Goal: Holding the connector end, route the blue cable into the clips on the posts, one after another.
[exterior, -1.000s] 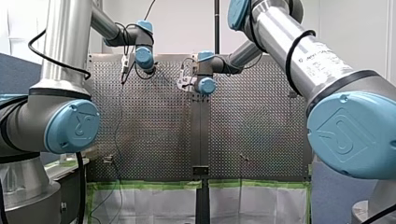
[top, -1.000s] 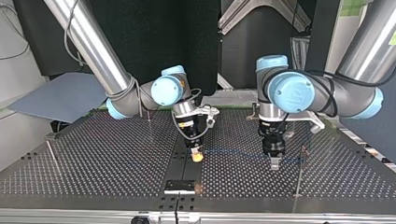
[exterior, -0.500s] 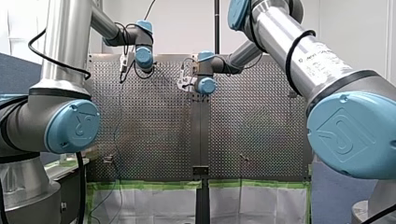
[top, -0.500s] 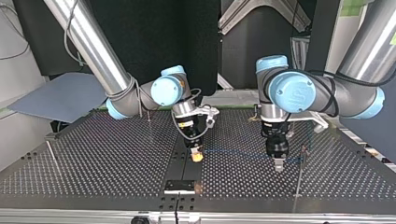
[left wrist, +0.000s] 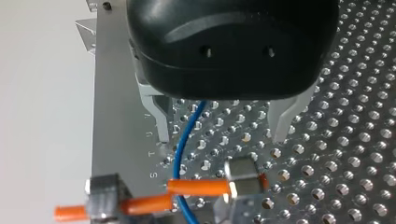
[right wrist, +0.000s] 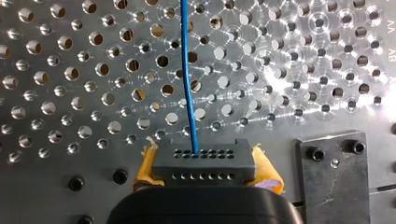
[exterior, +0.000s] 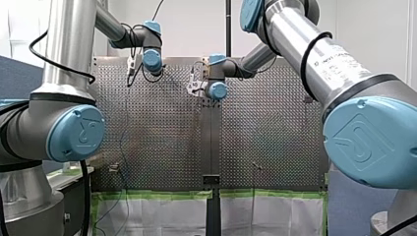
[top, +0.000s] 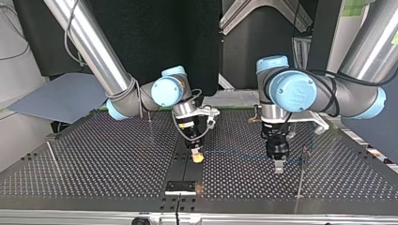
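Note:
The blue cable (right wrist: 185, 58) comes out of the connector in a gentle even curve (right wrist: 190, 112), so the cable will bend into a wide smooth arc when I carry the connector.
The blue cable (right wrist: 187, 70) leaves a dark grey connector (right wrist: 205, 161), and my right gripper (right wrist: 205, 173) is shut on that connector with its yellow pads. In the top view the blue cable (top: 244, 154) runs low over the table from my right gripper (top: 197, 158) toward a clip post (top: 305, 152) at the right. My left gripper (top: 278, 166) hangs over this stretch, close to the post. Its metal fingers (left wrist: 161, 119) stand open, apart from the cable (left wrist: 180, 158) between them. Just ahead, the cable crosses an orange-pronged clip (left wrist: 198, 186).
More thin posts stand on the perforated table: one (top: 51, 151) at the top view's left, one (top: 149, 115) at the back. A bolted plate (top: 180, 186) sits at the near middle edge. A metal plate (right wrist: 334, 172) lies beside the connector.
My left gripper shifted slightly toward the clip post at the top view's right, then eased back a little. My right gripper has kept still with the connector.

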Action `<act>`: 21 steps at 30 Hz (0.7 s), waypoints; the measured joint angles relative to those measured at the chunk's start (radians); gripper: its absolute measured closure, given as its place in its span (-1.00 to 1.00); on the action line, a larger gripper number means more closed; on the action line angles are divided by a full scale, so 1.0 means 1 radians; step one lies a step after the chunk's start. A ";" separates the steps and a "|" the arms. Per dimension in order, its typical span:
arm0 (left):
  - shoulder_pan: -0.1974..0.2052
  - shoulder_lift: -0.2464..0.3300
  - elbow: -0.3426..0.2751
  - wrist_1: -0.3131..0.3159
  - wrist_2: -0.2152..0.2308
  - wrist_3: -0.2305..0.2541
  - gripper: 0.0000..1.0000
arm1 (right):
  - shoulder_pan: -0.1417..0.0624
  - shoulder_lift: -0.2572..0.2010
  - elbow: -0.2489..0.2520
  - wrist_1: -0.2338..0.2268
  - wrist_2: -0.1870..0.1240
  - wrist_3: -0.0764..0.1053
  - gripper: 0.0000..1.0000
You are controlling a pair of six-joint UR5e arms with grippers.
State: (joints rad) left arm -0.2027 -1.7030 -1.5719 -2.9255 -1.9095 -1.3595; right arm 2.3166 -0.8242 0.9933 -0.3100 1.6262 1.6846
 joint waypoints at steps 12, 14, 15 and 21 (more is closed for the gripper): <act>-0.002 0.001 0.000 0.007 -0.004 -0.016 0.26 | 0.000 0.000 0.000 0.000 -0.001 0.000 1.00; -0.002 0.002 0.000 0.008 -0.003 -0.018 0.48 | 0.001 0.000 0.000 0.000 -0.001 0.000 1.00; -0.003 0.003 0.000 0.008 -0.003 -0.019 0.48 | 0.001 0.001 0.000 0.000 -0.001 0.000 1.00; -0.003 0.016 0.000 0.024 -0.005 -0.022 0.95 | 0.002 0.001 0.001 0.001 -0.003 0.000 1.00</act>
State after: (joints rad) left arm -0.2058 -1.6866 -1.5720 -2.9020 -1.9142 -1.3810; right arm 2.3181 -0.8232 0.9938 -0.3086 1.6235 1.6846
